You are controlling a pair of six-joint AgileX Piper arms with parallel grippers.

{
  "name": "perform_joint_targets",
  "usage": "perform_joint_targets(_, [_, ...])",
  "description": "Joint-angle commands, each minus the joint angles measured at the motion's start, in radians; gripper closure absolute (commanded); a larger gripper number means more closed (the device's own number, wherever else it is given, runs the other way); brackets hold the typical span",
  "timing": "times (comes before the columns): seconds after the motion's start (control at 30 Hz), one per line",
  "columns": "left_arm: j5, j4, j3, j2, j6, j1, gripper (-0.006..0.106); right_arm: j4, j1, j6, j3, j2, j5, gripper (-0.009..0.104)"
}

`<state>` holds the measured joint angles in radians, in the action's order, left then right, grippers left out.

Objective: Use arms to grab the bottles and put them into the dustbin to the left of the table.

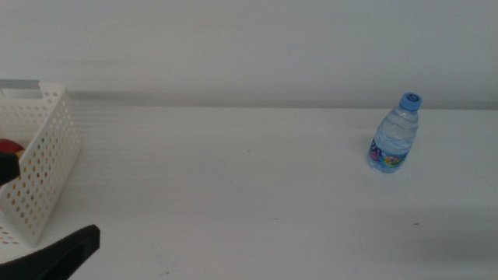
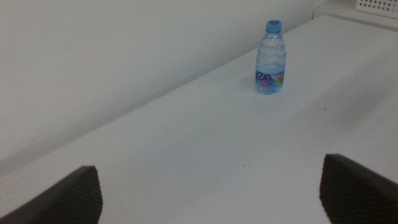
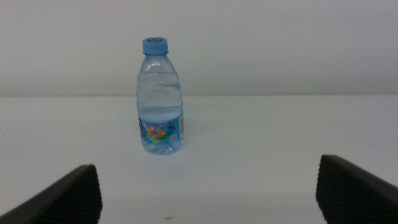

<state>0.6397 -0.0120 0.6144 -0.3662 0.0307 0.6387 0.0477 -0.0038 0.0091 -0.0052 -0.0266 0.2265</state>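
The bottle [image 3: 160, 96] is standing off toward one finger of the robot's right gripper, so next the gripper swings across and centers the bottle's body [image 1: 394, 138] between its fingers before it closes.
A small clear water bottle [image 1: 395, 134] with a blue cap stands upright on the white table [image 1: 233, 179], far right. It also shows in the left wrist view [image 2: 271, 59] and the right wrist view [image 3: 160, 99]. The white perforated basket [image 1: 43, 155] stands at the left edge, with a bit of something red [image 1: 8, 145] showing inside it. My left gripper [image 1: 70, 247] is at the bottom left, near the basket; its jaws [image 2: 214, 193] are wide open and empty. My right gripper [image 3: 208, 193] is open and empty, facing the bottle from a distance. The orange-drink bottle is out of view.
A white wall runs behind the table. A white perforated edge [image 2: 376, 5] shows in a far corner of the left wrist view. The tabletop between basket and bottle is bare.
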Motion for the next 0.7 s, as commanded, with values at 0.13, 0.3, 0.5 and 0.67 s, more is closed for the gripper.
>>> perform_joint_targets(0.13, [-0.020, 0.001, -0.006, 0.004, -0.005, 0.009, 0.007, 0.002, -0.006, -0.002, 0.043, 0.005, -0.107, 0.003])
perform_joint_targets(0.3, [-0.020, 0.001, -0.006, 0.004, -0.005, 0.009, 0.007, 0.007, -0.006, -0.009, 0.043, 0.005, -0.200, 0.003])
perform_joint_targets(0.5, [-0.020, 0.001, -0.006, 0.004, -0.003, 0.009, 0.007, 0.088, -0.006, -0.040, 0.043, -0.041, -0.301, 0.003])
perform_joint_targets(0.67, [-0.020, 0.001, -0.006, 0.004, -0.003, 0.009, 0.007, 0.081, -0.006, -0.040, 0.043, -0.235, -0.371, 0.003])
